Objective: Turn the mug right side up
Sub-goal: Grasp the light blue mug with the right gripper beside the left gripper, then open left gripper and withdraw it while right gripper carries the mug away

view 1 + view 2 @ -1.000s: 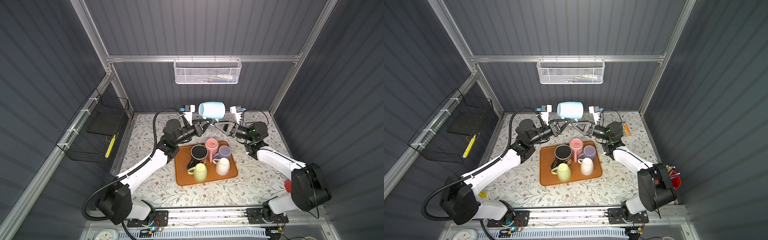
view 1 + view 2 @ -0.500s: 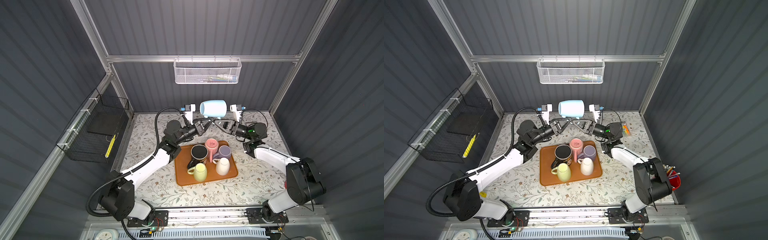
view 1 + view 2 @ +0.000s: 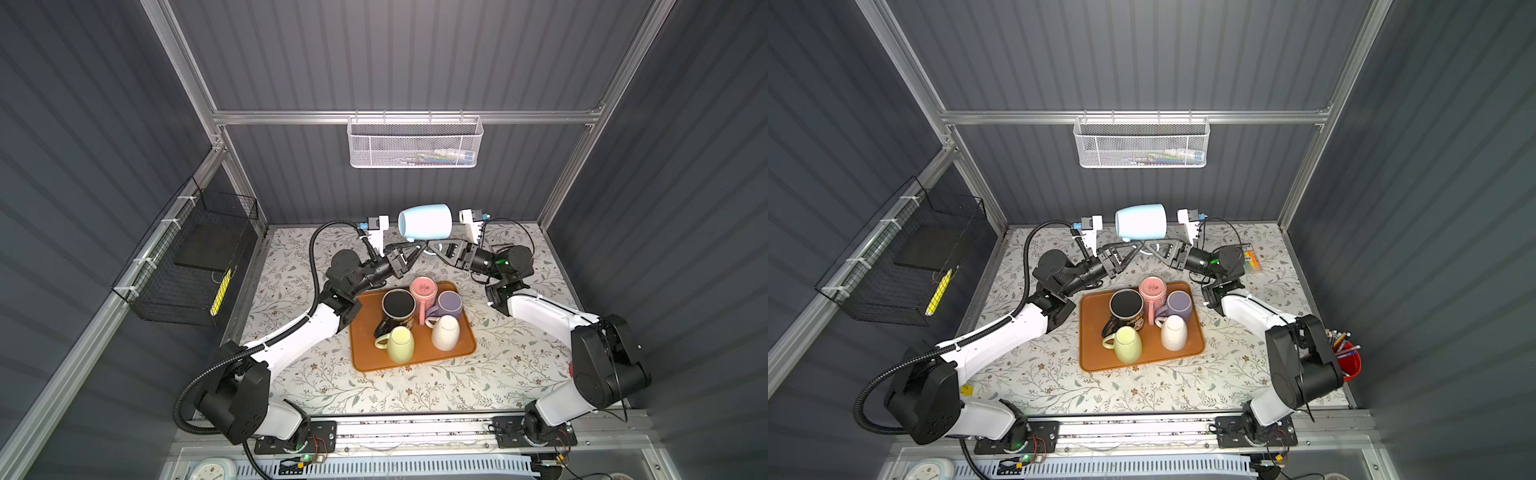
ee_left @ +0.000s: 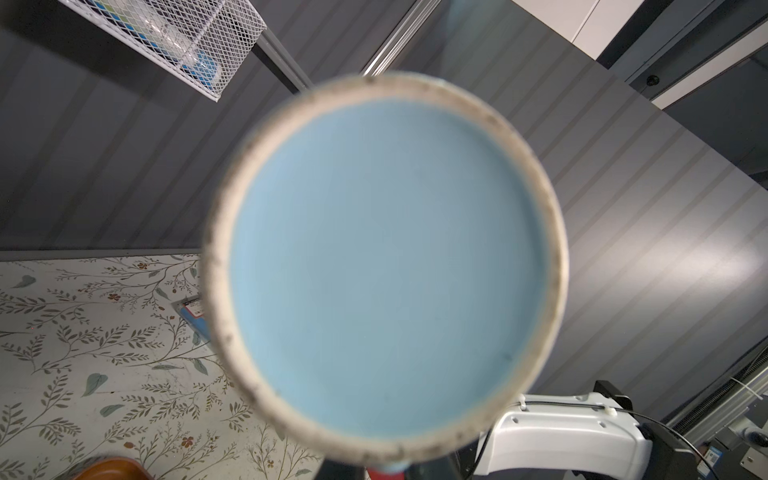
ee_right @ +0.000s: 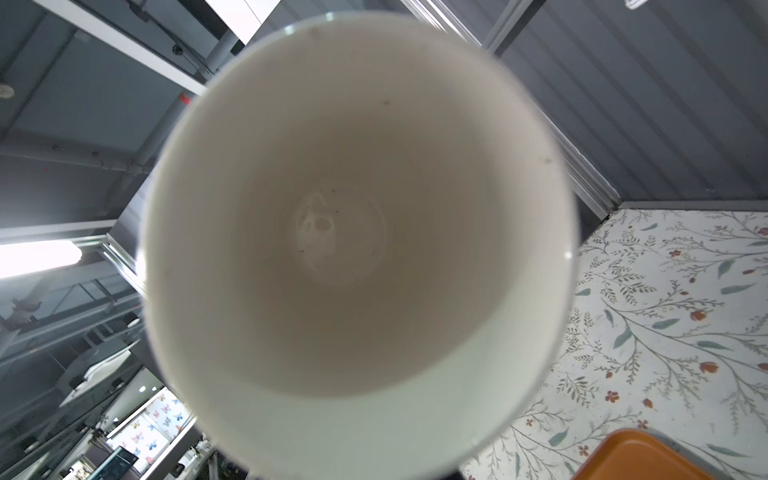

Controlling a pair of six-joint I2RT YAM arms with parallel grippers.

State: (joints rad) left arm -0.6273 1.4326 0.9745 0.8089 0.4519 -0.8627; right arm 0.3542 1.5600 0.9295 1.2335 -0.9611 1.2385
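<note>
The light blue mug is hanging with its base (image 3: 403, 224) toward my left gripper, so next my right gripper takes over the mug's handle (image 3: 432, 249) and tilts the mug's base down.
A light blue mug (image 3: 426, 222) (image 3: 1142, 221) hangs on its side in the air above the back of the table, handle underneath. My left gripper (image 3: 415, 248) (image 3: 1133, 246) reaches up from the left and is shut on the handle. My right gripper (image 3: 431, 245) (image 3: 1148, 245) comes in from the right, its fingertips against the mug's underside beside the handle; how far its jaws stand apart is hidden. The left wrist view is filled by the mug's blue base (image 4: 386, 266), and the right wrist view looks into its white inside (image 5: 357, 232). Both sets of jaws are hidden there.
An orange tray (image 3: 461, 353) sits mid-table with black (image 3: 398, 305), pink (image 3: 423, 291), purple (image 3: 449, 303), white (image 3: 445, 331) and yellow (image 3: 400, 343) mugs. A white mesh basket (image 3: 414, 143) hangs on the back wall, a black wire basket (image 3: 195, 266) on the left. A red pen cup (image 3: 1345, 359) stands at right.
My right gripper has moved left, up to the mug, and its jaws have narrowed. The left gripper keeps its hold, and the mug has stayed in about the same place.
</note>
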